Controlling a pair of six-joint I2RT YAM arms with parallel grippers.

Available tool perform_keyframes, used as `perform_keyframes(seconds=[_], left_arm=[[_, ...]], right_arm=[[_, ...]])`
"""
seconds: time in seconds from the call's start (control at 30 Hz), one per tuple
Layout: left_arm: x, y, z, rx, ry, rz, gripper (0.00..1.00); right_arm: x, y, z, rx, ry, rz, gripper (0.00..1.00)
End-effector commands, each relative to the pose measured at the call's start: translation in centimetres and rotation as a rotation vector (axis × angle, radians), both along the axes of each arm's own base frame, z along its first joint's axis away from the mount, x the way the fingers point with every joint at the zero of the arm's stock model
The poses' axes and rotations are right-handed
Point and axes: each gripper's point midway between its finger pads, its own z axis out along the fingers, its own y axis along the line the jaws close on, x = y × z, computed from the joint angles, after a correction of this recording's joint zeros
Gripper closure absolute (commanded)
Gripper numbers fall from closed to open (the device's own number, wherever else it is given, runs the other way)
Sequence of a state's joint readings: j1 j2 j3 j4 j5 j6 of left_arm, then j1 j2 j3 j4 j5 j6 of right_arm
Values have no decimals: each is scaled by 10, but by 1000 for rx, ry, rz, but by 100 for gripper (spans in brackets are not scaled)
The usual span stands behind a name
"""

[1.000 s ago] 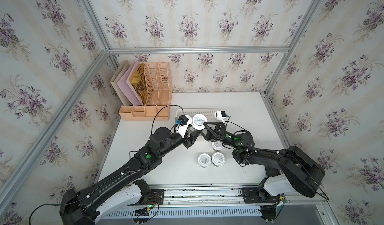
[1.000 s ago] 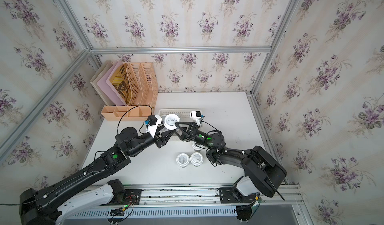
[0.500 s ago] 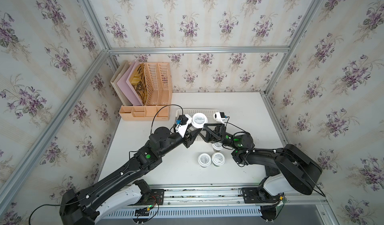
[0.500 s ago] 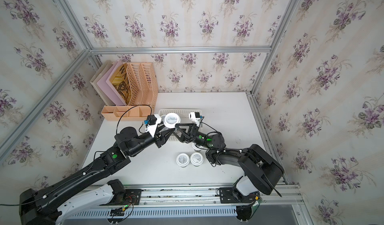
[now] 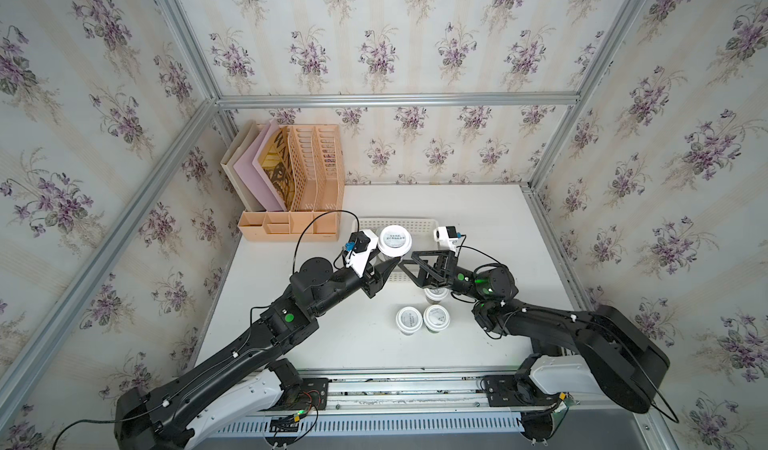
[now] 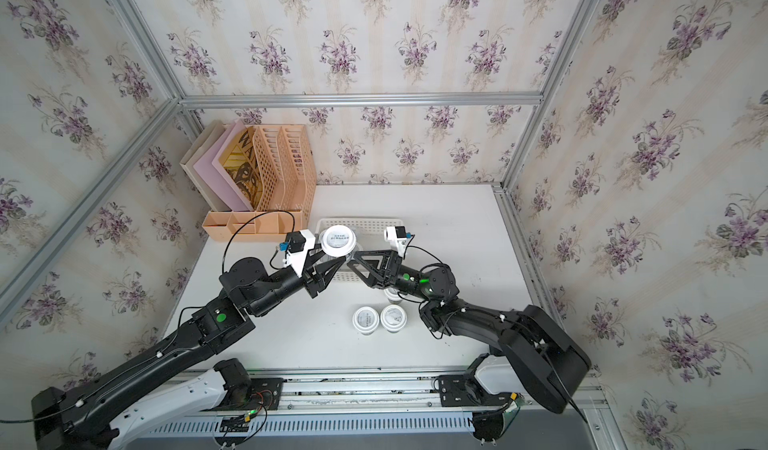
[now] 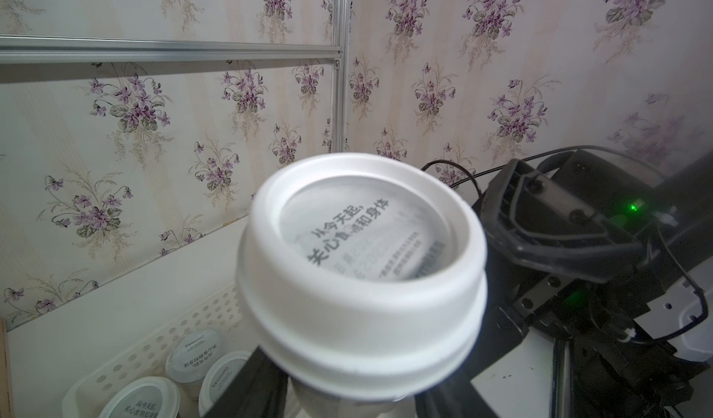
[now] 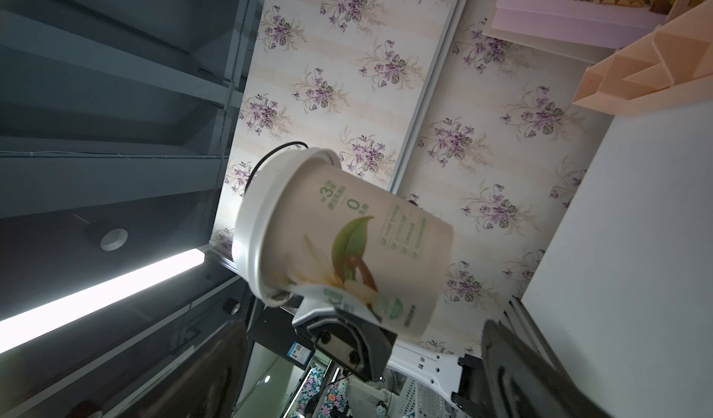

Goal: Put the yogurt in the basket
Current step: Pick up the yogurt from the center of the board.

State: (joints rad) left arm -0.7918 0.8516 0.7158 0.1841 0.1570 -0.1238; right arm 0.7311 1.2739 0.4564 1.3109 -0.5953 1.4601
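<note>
My right gripper's open fingers are lined up with the yogurt's lid [image 8: 269, 221] and bottom, so next I roll that gripper level and close it across the yogurt's body [image 8: 371, 247].
A yogurt [image 5: 395, 240] [image 6: 339, 240] with a white lid hangs over the white basket [image 5: 399, 220] [image 6: 361, 220], and my left gripper [image 5: 388, 263] [image 6: 336, 263] is shut on its body. In the left wrist view the lid [image 7: 360, 265] fills the middle, with three yogurts [image 7: 142, 400] down in the basket [image 7: 154, 354]. My right gripper [image 5: 409, 261] [image 6: 357, 263] faces the cup with its jaws wide open. In the right wrist view the cup [image 8: 347, 242] floats between the spread fingers [image 8: 540, 377], apart from them. Three more yogurts [image 5: 409, 318] [image 6: 365, 319] stand on the table.
A peach slatted file organizer [image 5: 299, 186] [image 6: 270, 178] with folders stands at the back left, next to the basket. One table yogurt [image 5: 434, 294] sits partly under my right arm. Papered walls and metal frame posts close in the table on three sides.
My right gripper's jaws have spread wide and let go of the cup. My left gripper keeps its hold, and the cup has stayed over the basket.
</note>
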Motion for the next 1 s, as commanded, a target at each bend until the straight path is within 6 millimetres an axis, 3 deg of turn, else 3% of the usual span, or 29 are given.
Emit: perform_keyframes(seconds=[0.0, 0.07, 0.3, 0.47, 0.6, 0.97], left_arm=[[-4, 2, -4, 10, 18, -10, 48], [-7, 3, -5, 16, 28, -16, 48], [-15, 4, -16, 57, 68, -45, 47], [-18, 4, -25, 68, 96, -57, 47], [-20, 4, -30, 79, 114, -66, 46], [-23, 1, -38, 91, 145, -85, 46]], right_arm=[[8, 0, -27, -238, -64, -82, 0], [11, -7, -23, -376, -127, -149, 0], [16, -41, 35, -718, -383, -309, 0], [17, -42, 42, -868, -473, -332, 0], [18, -37, 38, -941, -529, -336, 0], [3, 8, 44, -1022, -702, -343, 0]])
